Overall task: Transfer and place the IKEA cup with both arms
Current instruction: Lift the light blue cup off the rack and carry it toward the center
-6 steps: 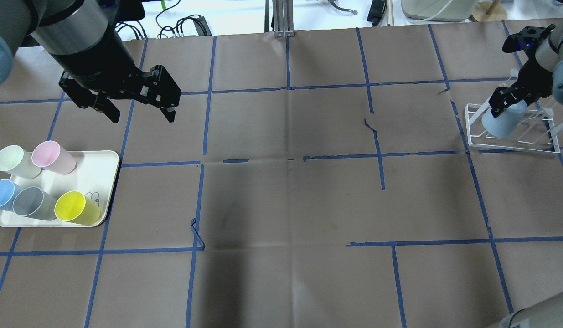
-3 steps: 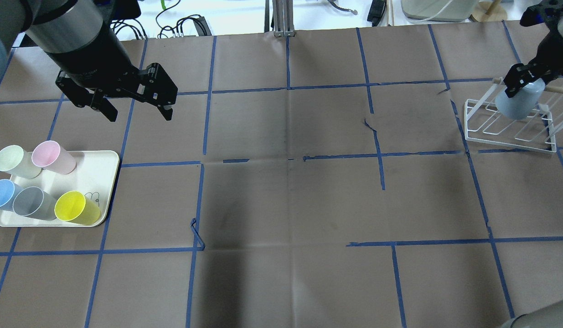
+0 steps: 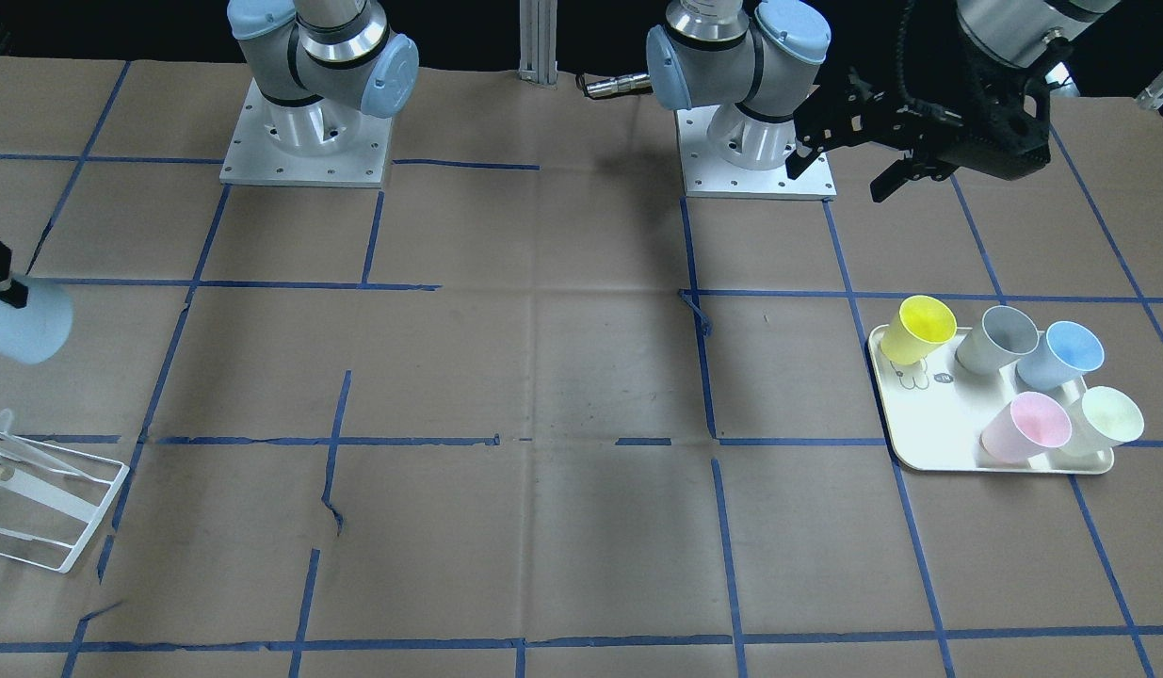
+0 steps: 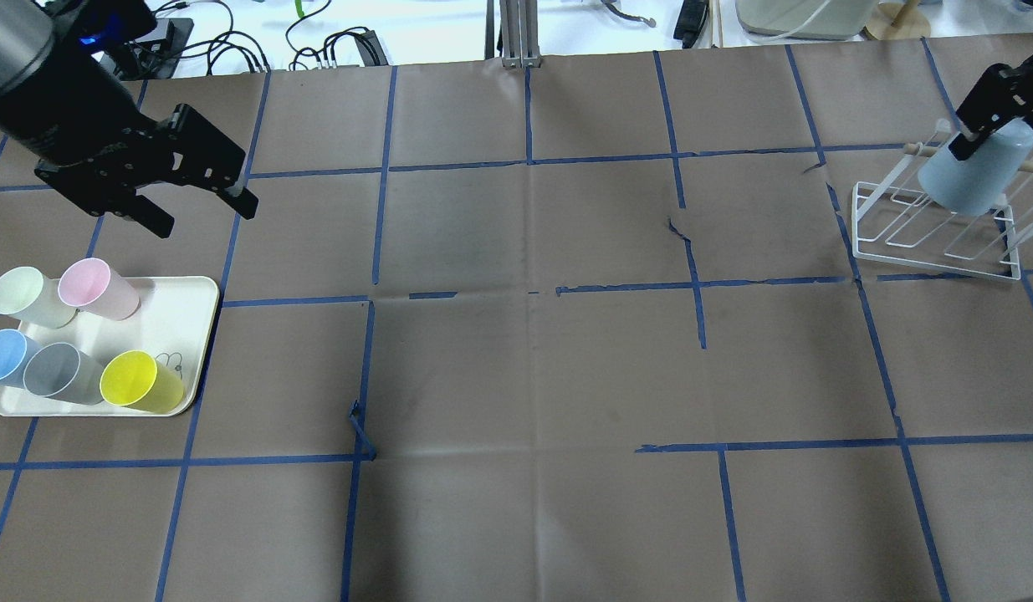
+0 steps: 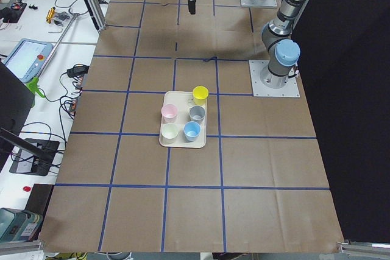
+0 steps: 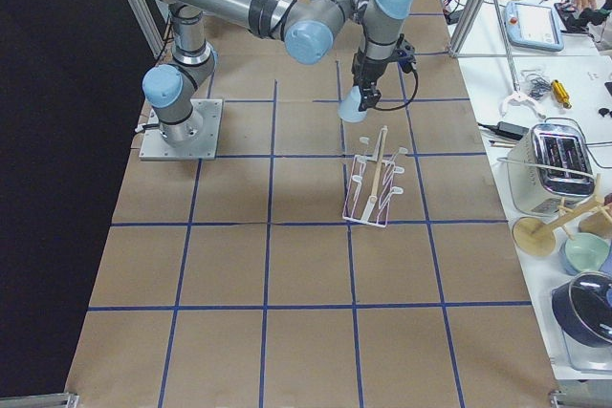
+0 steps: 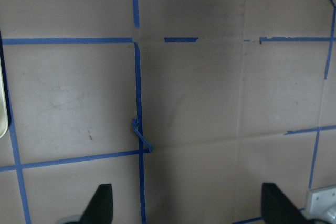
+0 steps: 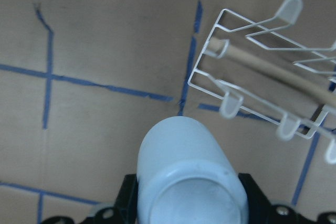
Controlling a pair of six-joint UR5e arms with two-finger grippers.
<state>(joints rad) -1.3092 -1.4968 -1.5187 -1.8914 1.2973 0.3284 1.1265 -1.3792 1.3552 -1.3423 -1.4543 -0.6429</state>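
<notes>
My right gripper should carry the pale dusty blue cup midway before my left gripper takes the cup's rim. The cup is over the rack, out of my left gripper's reach.
My right gripper is shut on the pale dusty blue IKEA cup, gripping it near its base. It holds the cup tilted in the air above the white wire rack, apart from it. The cup also shows at the left edge of the front view, in the exterior right view and large in the right wrist view. My left gripper is open and empty, hovering beyond the tray; the left wrist view shows only bare paper between its fingertips.
A cream tray at the near left holds several other cups: sky-blue, grey, yellow, pink, pale green. A wooden dowel crosses the rack. Brown paper with blue tape lines covers the table.
My right gripper has lifted the pale blue cup up and away from low on the rack, toward the far right. My left gripper, still open, has moved left.
</notes>
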